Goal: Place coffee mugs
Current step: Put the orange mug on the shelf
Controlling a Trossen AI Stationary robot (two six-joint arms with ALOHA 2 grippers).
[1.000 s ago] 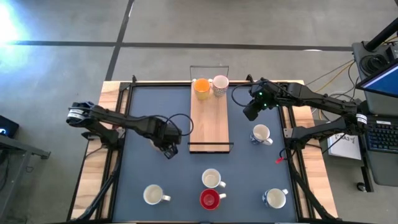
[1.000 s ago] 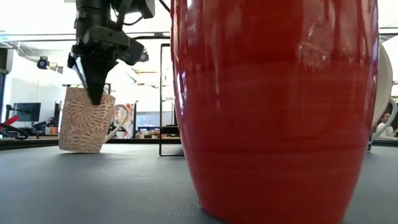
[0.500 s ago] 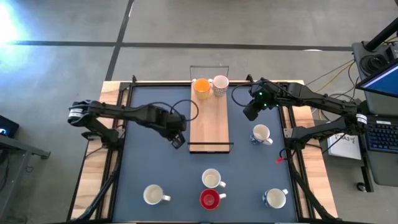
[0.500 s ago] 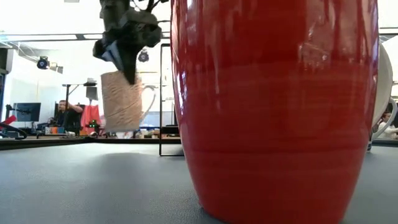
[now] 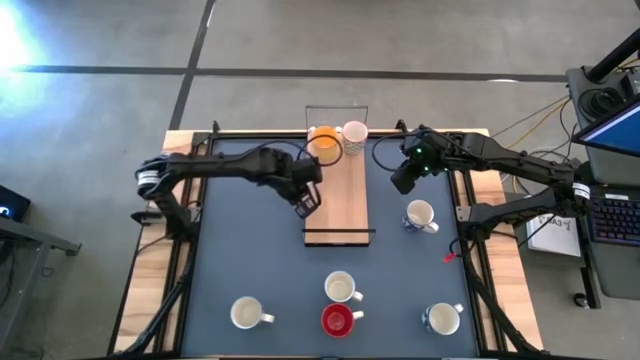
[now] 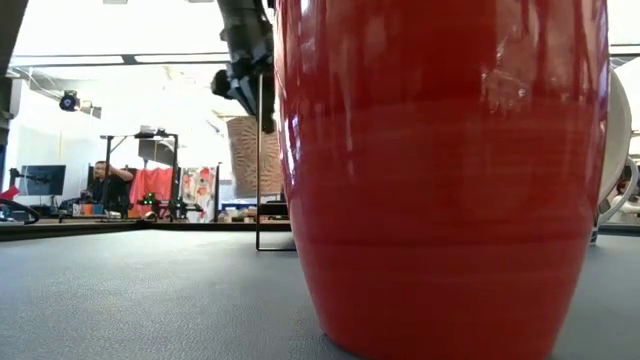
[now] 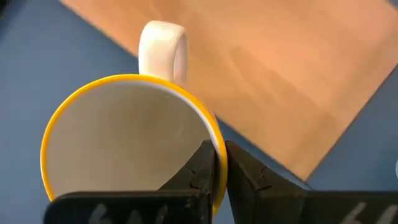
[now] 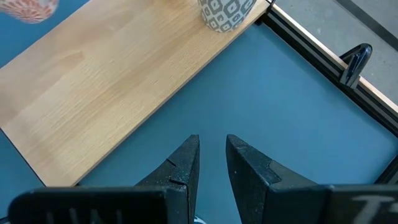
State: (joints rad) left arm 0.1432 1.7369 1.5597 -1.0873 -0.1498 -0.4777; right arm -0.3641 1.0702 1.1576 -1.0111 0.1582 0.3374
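The cream mug is upright and the wood by the orange mug clear, so my left gripper should keep going there and open once the cream mug stands.
My left gripper hangs over the left edge of the wooden board, shut on a cream mug with a reddish leaf pattern, a yellow rim and a white inside. An orange mug and a grey-patterned white mug stand on the board's far end. A white mug stands on the mat right of the board. Two white mugs, a red one and another white one stand near the near edge. My right gripper waits open above the mat, right of the board. My left gripper pinches the mug's wall at the rim, round to the side from the handle, one finger inside and one outside. The fingers come from above, pointing down. The mug hangs upright below them, lifted clear of mat and board.
The board has a black stand at its near end and a thin wire frame at its far end; its middle is bare wood. The red mug fills most of the low view. A person sits far off in the room.
My left gripper has carried the patterned mug up off the mat and toward the table's right and far side, from left of the board to over the board's left edge. The mug, first tilted low by the mat, now hangs clear and higher. It stayed shut on the mug throughout.
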